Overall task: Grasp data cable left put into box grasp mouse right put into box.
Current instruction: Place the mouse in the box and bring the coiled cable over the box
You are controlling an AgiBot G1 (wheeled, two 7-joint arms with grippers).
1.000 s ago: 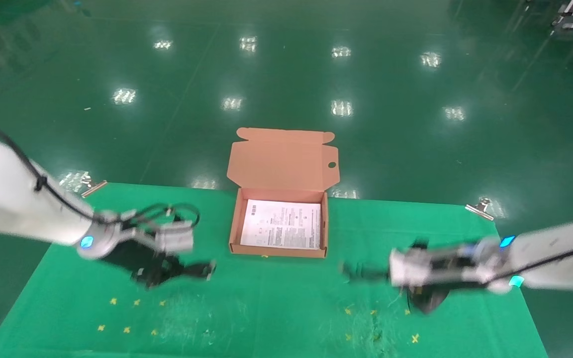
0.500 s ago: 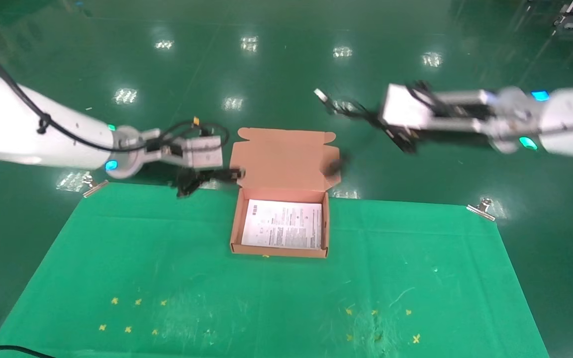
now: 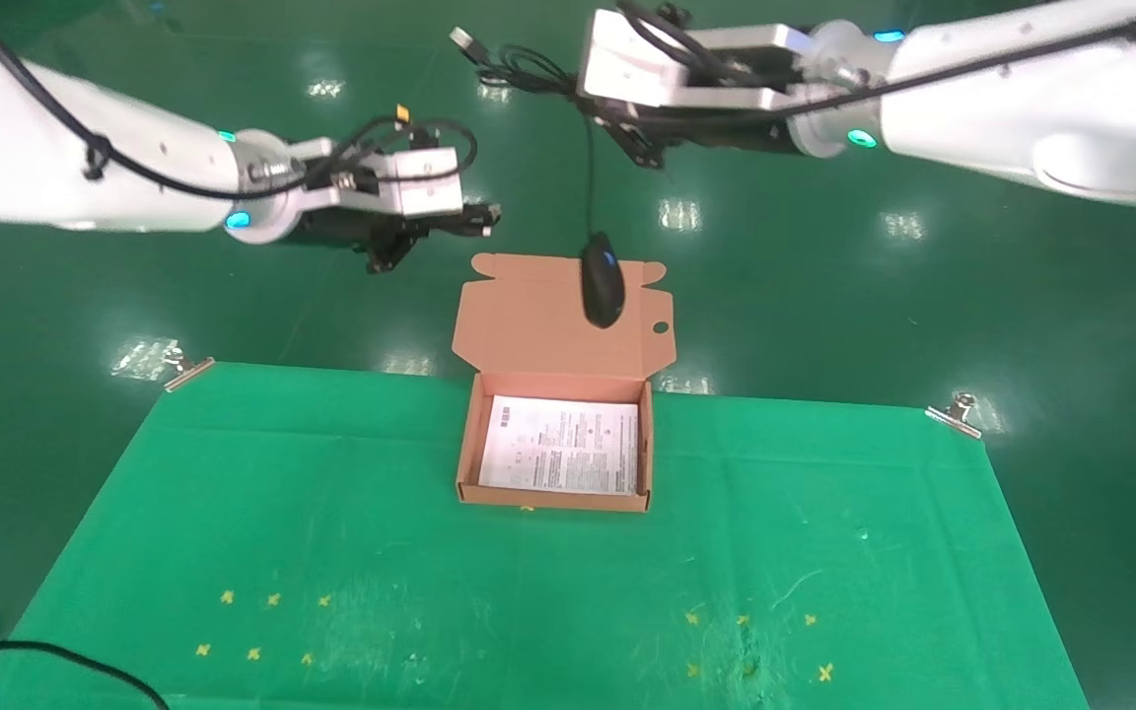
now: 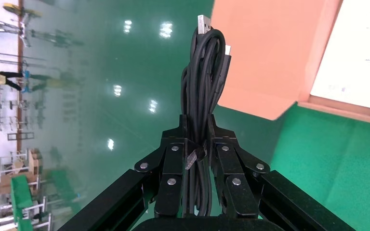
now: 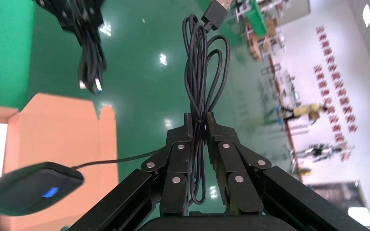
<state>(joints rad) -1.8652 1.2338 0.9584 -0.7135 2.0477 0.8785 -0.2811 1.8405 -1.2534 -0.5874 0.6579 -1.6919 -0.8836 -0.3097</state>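
Observation:
The mouse is hanging over the box's lid, so the robot's left gripper should move the data cable back out of the way before the right gripper lowers the mouse into the box (image 3: 559, 445).
The salmon-orange box (image 3: 465, 444) lies open at the table's back edge, with its lid (image 3: 529, 325) upright and a white printed sheet inside. High to the left of the lid, my left gripper (image 3: 474, 219) (image 4: 197, 120) is shut on the data cable (image 4: 203, 82), a black looped bundle with plug ends. My right gripper (image 3: 583, 89) (image 5: 198, 120) is above the box, shut on the coiled cord (image 5: 200, 77) of the mouse. The black mouse (image 3: 603, 286) (image 5: 31, 187) hangs free on that cord in front of the lid, its blue light showing.
A green cloth (image 3: 331, 552) covers the table, held by metal clips (image 3: 183, 367) (image 3: 953, 412) at the back corners. Yellow cross marks (image 3: 252, 653) dot its front part. A black cable (image 3: 55, 656) crosses the front left corner. A shiny green floor lies beyond.
Both arms rose from the cloth with their loads. The left gripper went up and right with the cable. The right gripper swung left, and the mouse now dangles before the lid.

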